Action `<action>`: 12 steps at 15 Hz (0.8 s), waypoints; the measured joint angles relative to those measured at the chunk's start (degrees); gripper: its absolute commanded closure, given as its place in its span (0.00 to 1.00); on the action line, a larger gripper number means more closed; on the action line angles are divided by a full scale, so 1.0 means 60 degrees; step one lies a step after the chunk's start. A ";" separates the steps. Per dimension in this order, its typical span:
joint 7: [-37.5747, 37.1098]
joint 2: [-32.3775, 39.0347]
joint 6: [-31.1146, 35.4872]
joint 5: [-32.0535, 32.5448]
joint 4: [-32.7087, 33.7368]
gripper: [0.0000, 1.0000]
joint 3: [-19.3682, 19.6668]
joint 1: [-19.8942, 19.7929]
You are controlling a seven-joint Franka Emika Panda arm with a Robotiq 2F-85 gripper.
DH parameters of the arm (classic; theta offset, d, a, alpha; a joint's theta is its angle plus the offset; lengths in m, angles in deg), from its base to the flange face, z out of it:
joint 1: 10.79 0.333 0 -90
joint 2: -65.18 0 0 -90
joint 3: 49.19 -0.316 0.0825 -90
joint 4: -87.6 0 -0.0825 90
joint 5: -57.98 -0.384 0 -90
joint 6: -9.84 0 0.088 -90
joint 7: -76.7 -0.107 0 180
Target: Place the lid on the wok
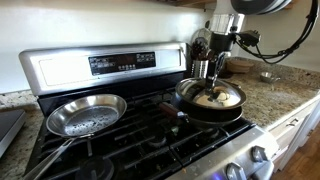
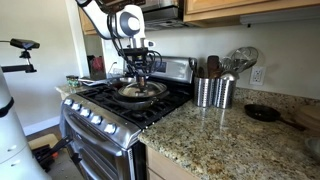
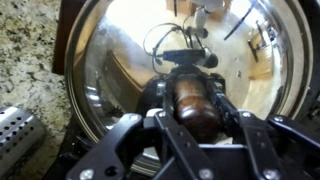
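I should now lower the lid point(image 1: 226, 96), which hangs level over the black wok, until its rim sits on the wok's edge point(image 1: 222, 122), then let go of the knob.
The lid point(image 1: 212, 97) is round, mirror-like and metal-rimmed. It is held just above the black wok point(image 1: 222, 113) on the stove's burner nearest the counter. Both show in both exterior views: the lid point(image 2: 140, 88) and the wok point(image 2: 141, 98). My gripper point(image 1: 214, 72) points straight down over the lid's centre, as seen from the other side too point(image 2: 138, 72). In the wrist view the lid's shiny metal fills most of the frame. My gripper point(image 3: 196, 108) has its fingers pressed on both sides of the dark brown knob point(image 3: 193, 95).
A shiny silver pan point(image 1: 88, 115) sits on the stove's back burner farthest from the counter. Two metal utensil holders point(image 2: 205, 90) point(image 2: 225, 92) stand on the granite counter beside the stove; one shows in the wrist view point(image 3: 15, 135). A small black frying pan point(image 2: 262, 113) lies further along the counter.
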 measured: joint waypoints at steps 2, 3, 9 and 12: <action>0.0133 0.0208 0.0189 -0.0180 -0.0037 0.80 -0.0107 0.0081; 0.0195 0.0312 0.0272 -0.0273 -0.0040 0.80 -0.0166 0.0101; 0.0560 0.0573 0.0439 -0.0642 -0.0050 0.80 -0.0380 0.0110; 0.0599 0.0573 0.0459 -0.0657 -0.0071 0.80 -0.0376 0.0105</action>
